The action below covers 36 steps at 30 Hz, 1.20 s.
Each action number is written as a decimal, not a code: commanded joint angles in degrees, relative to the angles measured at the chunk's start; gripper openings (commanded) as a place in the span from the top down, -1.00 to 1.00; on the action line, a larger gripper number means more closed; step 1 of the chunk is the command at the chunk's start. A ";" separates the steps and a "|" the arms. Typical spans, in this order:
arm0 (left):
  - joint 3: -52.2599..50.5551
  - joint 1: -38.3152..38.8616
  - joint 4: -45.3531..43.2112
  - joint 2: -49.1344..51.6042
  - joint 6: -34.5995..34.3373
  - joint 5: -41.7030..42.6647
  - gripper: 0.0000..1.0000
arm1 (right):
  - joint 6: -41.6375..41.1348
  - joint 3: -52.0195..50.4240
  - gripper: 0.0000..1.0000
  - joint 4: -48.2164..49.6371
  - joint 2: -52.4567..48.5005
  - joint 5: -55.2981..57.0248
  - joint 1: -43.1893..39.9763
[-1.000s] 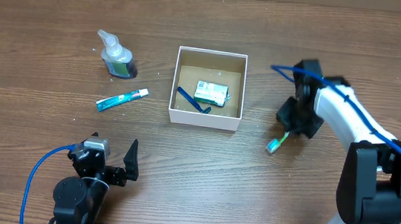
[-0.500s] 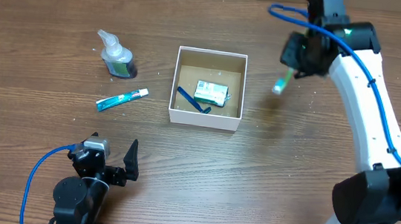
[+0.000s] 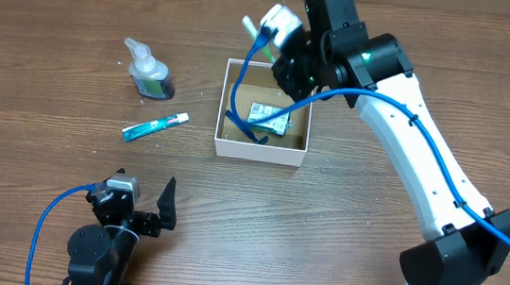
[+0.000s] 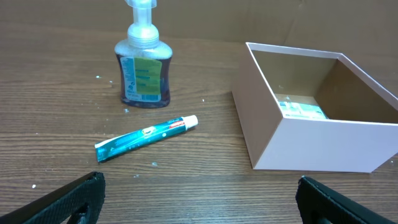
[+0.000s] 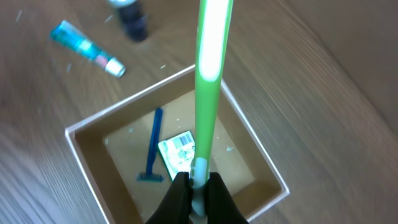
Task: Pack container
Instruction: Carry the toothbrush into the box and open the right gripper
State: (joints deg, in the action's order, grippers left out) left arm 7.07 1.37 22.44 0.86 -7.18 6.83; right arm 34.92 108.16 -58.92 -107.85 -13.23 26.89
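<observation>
The toothbrush's gripped end [image 3: 270, 58] is above the open container, so my right gripper should keep moving inward over the packet [image 3: 268, 118] and let go once the toothbrush's handle is clear of the container's far side.
The container [image 3: 261, 151] is a square white-walled box with a brown inside, at the table's middle. It holds a blue razor [image 3: 243, 128] and a green-and-white packet [image 3: 268, 117]. My right gripper [image 3: 287, 59] is shut on a green toothbrush [image 3: 252, 28] and holds it above the container's far edge. In the right wrist view the toothbrush [image 5: 208, 74] points up over the container [image 5: 81, 149], with the razor [image 5: 152, 149] and packet [image 5: 177, 149] below. My left gripper [image 4: 199, 202] is open and empty near the table's front edge, with the container [image 4: 311, 146] ahead to its right.
A clear pump bottle [image 3: 148, 72] stands left of the container, with a blue toothpaste tube [image 3: 154, 127] lying in front of it. Both show in the left wrist view, the bottle [image 4: 144, 68] and the tube [image 4: 146, 137].
My right arm lifted the toothbrush from the table right of the container, swung left and now holds it above the container. The left arm has not moved.
</observation>
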 commanded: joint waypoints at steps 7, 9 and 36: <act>-0.50 -0.33 -0.22 -0.66 -0.57 0.46 -1.00 | 19.76 -9.44 0.92 1.70 0.35 -7.98 -0.26; -0.50 -0.33 -0.20 -0.66 -0.57 0.46 -1.00 | 19.78 -10.95 0.92 2.56 0.35 -8.39 -0.26; -0.50 -0.33 -0.22 -0.66 -0.57 0.46 -1.00 | -38.16 -7.30 -1.00 -8.74 21.00 0.37 -3.67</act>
State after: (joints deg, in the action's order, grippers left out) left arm 7.09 1.37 22.41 0.86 -7.18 6.83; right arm 8.93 99.96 -63.53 -90.61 -15.33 24.18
